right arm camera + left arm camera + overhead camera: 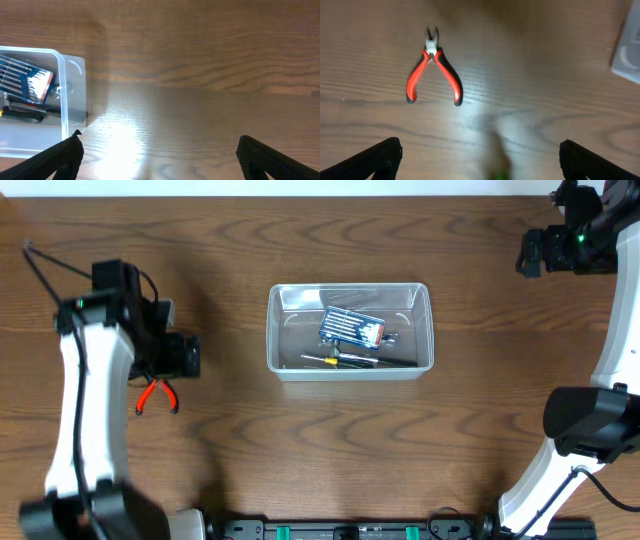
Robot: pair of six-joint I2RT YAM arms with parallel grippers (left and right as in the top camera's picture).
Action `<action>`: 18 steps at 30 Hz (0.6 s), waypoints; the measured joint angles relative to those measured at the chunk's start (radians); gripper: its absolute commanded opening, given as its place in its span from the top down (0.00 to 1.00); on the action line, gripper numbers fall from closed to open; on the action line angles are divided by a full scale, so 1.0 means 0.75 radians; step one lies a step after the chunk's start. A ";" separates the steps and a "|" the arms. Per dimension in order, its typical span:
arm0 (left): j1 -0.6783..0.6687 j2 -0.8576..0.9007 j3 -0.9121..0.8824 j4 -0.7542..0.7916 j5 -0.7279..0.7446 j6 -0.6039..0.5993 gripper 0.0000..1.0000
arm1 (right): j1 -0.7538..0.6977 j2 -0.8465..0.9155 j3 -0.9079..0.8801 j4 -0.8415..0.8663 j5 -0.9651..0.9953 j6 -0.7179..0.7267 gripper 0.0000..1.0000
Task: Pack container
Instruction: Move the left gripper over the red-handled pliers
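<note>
My left gripper should turn and take only the handle nearer the container, because the pliers' handles are spread apart and crooked to its fingers.
The clear plastic container stands at the table's middle. It holds a blue case of screwdriver bits and a screwdriver. Its corner shows in the right wrist view and in the left wrist view. Red-and-black pliers lie on the table at the left, also in the left wrist view. My left gripper is open and empty above the table, near the pliers. My right gripper is open and empty, over bare table to the right of the container.
The wooden table surrounds the container on all sides. My left arm rises at the left and my right arm at the right edge. A black rail runs along the front edge.
</note>
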 measured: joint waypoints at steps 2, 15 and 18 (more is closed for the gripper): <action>-0.001 -0.128 -0.049 0.039 -0.007 -0.002 0.02 | 0.000 0.000 -0.001 0.011 0.000 0.000 0.01; 0.048 -0.217 -0.413 0.298 -0.017 -0.124 0.02 | 0.000 0.000 -0.001 0.053 0.000 -0.001 0.01; 0.060 -0.061 -0.413 0.380 -0.003 -0.208 0.01 | 0.000 0.000 -0.001 0.053 0.001 -0.007 0.01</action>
